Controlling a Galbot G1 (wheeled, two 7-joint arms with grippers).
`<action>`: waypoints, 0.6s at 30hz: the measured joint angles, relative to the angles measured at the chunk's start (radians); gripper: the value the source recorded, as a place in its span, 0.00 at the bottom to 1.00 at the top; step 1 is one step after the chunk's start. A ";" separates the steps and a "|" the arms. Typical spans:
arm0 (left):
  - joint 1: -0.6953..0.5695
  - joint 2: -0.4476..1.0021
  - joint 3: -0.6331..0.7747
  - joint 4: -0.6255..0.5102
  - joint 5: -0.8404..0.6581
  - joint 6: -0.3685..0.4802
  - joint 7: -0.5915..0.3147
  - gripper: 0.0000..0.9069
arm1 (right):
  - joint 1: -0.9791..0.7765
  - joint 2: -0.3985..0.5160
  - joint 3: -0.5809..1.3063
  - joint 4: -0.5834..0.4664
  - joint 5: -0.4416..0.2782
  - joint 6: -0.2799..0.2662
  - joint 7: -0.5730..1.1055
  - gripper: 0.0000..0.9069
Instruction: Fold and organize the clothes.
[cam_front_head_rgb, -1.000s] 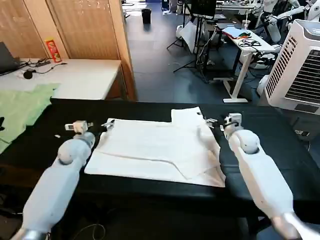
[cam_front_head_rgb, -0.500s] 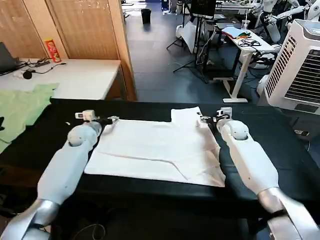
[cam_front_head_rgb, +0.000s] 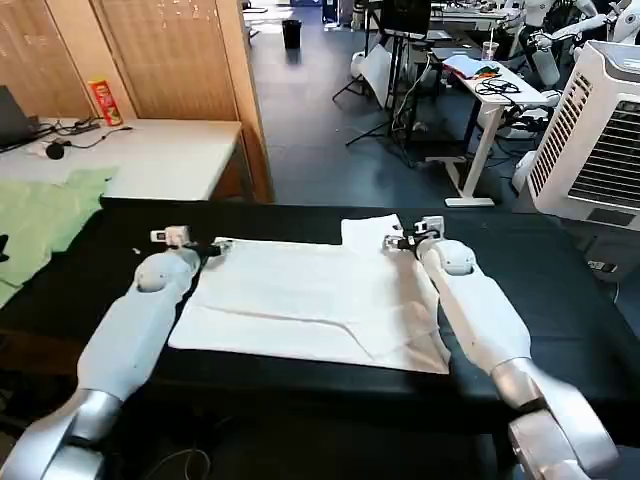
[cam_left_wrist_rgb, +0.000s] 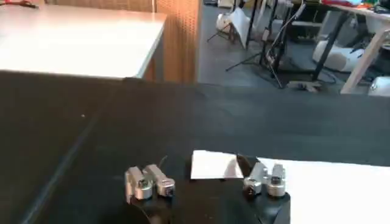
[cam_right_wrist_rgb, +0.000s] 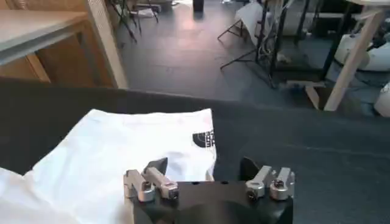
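Observation:
The robot should expect a print hidden underneath when it turns over the white T-shirt (cam_front_head_rgb: 290, 275), since the T-shirt shows plain cloth with a folded flap (cam_front_head_rgb: 325, 321) on top.
The white T-shirt (cam_front_head_rgb: 310, 295) lies partly folded on the black table (cam_front_head_rgb: 80, 285), with one sleeve sticking out at its far edge. My left gripper (cam_front_head_rgb: 218, 246) is at the shirt's far left corner. In the left wrist view it (cam_left_wrist_rgb: 207, 181) is open, and the white shirt corner (cam_left_wrist_rgb: 213, 165) lies between its fingers. My right gripper (cam_front_head_rgb: 392, 241) is at the far right, by the sleeve. It (cam_right_wrist_rgb: 210, 182) stands open over the sleeve edge (cam_right_wrist_rgb: 140, 143), close to a small black printed mark (cam_right_wrist_rgb: 205, 139).
A pale green garment (cam_front_head_rgb: 40, 220) hangs over the table's left end. Behind stands a white table (cam_front_head_rgb: 150, 155) with a red can (cam_front_head_rgb: 104, 100). A white air cooler (cam_front_head_rgb: 600, 130) is at the right. Bare black tabletop (cam_front_head_rgb: 560, 270) lies right of the shirt.
Both arms have reached forward to the shirt's far edge. The left gripper has moved right to the far left corner and the right gripper has moved left to the sleeve.

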 joint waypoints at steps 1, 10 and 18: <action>-0.001 0.000 0.001 0.002 0.004 -0.002 0.004 0.09 | -0.002 0.001 0.002 0.000 -0.002 0.000 0.000 0.09; -0.013 -0.006 0.006 0.028 0.028 -0.033 0.018 0.06 | -0.027 0.008 0.028 0.007 -0.018 0.061 -0.004 0.05; 0.025 0.008 -0.018 -0.037 0.006 -0.029 -0.024 0.06 | -0.086 -0.041 0.036 0.132 0.052 0.081 0.013 0.02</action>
